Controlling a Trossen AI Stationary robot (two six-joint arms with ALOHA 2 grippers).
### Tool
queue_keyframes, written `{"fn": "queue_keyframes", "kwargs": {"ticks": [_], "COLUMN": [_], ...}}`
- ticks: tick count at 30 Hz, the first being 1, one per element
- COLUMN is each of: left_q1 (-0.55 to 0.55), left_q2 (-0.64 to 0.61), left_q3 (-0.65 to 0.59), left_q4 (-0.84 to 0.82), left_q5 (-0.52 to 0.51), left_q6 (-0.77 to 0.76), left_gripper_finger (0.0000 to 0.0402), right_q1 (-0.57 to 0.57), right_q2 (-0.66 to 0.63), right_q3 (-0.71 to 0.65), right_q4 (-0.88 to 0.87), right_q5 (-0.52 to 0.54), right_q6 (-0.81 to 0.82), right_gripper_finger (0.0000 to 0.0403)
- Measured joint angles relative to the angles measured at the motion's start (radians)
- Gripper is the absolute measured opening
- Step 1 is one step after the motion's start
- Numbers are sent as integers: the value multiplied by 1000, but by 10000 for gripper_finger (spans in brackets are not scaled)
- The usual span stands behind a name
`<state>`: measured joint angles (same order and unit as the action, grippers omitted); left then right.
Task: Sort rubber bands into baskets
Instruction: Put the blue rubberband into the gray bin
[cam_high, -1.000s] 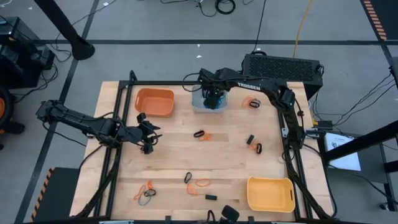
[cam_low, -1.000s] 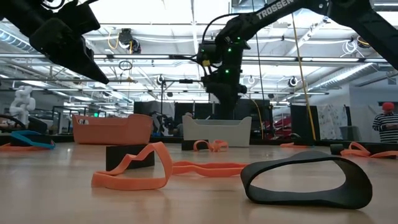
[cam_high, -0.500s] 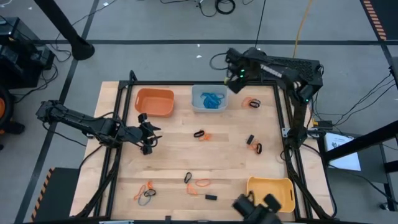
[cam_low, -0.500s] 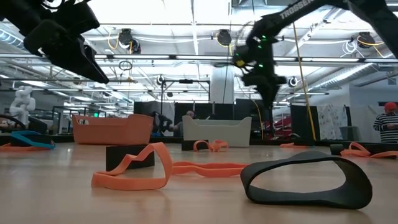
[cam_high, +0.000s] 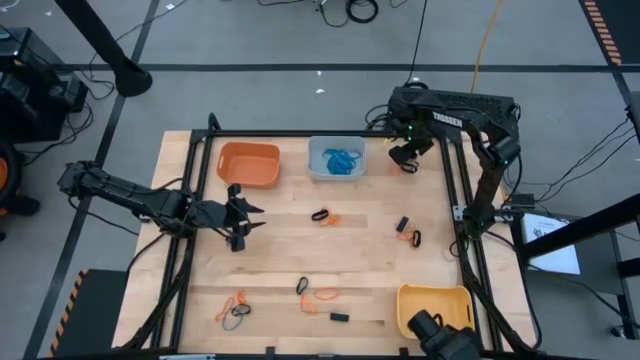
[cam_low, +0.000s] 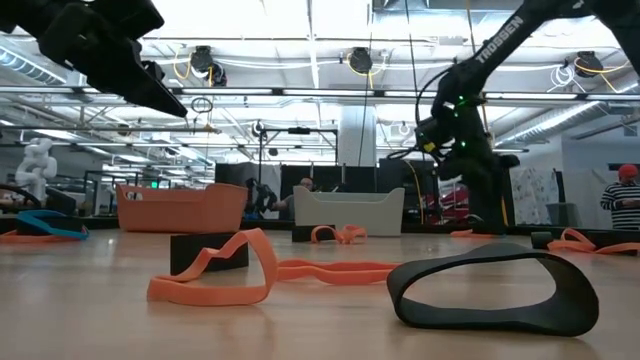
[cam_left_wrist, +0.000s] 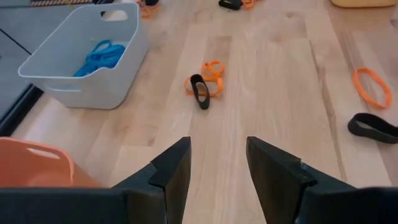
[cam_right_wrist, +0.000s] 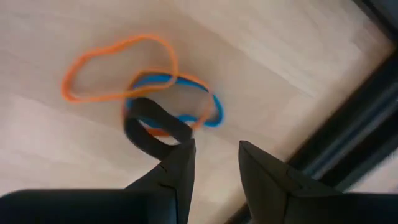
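Observation:
My right gripper is going down with its fingers open, and the tangle's blue and orange edge (cam_right_wrist: 214, 114) lies ahead of them, clear of the black rubber band (cam_right_wrist: 149, 126). It should go on down until its fingers straddle that edge.
Three baskets stand on the wooden table: an orange one (cam_high: 249, 165) and a pale blue-grey one (cam_high: 337, 160) holding blue rubber bands (cam_left_wrist: 99, 55) at the far edge, and a yellow one (cam_high: 435, 310) at the near right. Loose rubber bands lie scattered on the wood. My right gripper (cam_high: 405, 155) hangs open, pointing down, over a tangle of an orange (cam_right_wrist: 115, 68), a blue (cam_right_wrist: 199, 99) and a black band (cam_right_wrist: 149, 127) at the far right; nothing is between its fingers. My left gripper (cam_high: 240, 218) hovers open at the table's left, pointing toward the middle.
More bands lie mid-table (cam_high: 322, 216), at the right (cam_high: 408, 232) and toward the near edge (cam_high: 320, 296), (cam_high: 234, 310). A small black rubber band (cam_high: 339, 317) rests near the front. A black frame rail (cam_high: 455, 190) runs along the right edge. A dark object (cam_high: 445, 340) shows beside the yellow basket.
My right gripper has swung from above the pale blue-grey basket toward the table's right edge along the far side, sunk a little and rolled, and now hangs over the tangled bands there. My left gripper has turned slightly in place.

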<state>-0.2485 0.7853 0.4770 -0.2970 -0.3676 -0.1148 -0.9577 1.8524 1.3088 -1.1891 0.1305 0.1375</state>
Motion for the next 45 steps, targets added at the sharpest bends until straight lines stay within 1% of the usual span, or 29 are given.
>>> {"fn": "queue_keyframes", "kwargs": {"ticks": [6,16,23,27,34,41,45], "left_q1": [0,0,0,0,0,0,0], "left_q2": [0,14,68,99,114,113,113], "left_q3": [0,0,0,0,0,0,0], "left_q4": [0,0,6,7,33,39,67], "left_q5": [0,-1,-1,-1,-3,-3,-9], "left_q6": [-10,-36,-36,-35,-26,-6,22], "left_gripper_finger": [164,164,164,164,164,164,164], "right_q1": [-46,-67,-70,-70,-70,-72,-72], "right_q2": [-28,-34,-34,-34,-34,-44,-98], "right_q3": [-82,-208,-217,-217,-217,-206,-156], "right_q4": [76,254,294,289,278,262,227], "right_q5": [-55,-56,-48,-53,-60,-106,-107], "right_q6": [39,111,131,124,97,8,6], "right_gripper_finger": [116,116,115,92,10,2,1]}}
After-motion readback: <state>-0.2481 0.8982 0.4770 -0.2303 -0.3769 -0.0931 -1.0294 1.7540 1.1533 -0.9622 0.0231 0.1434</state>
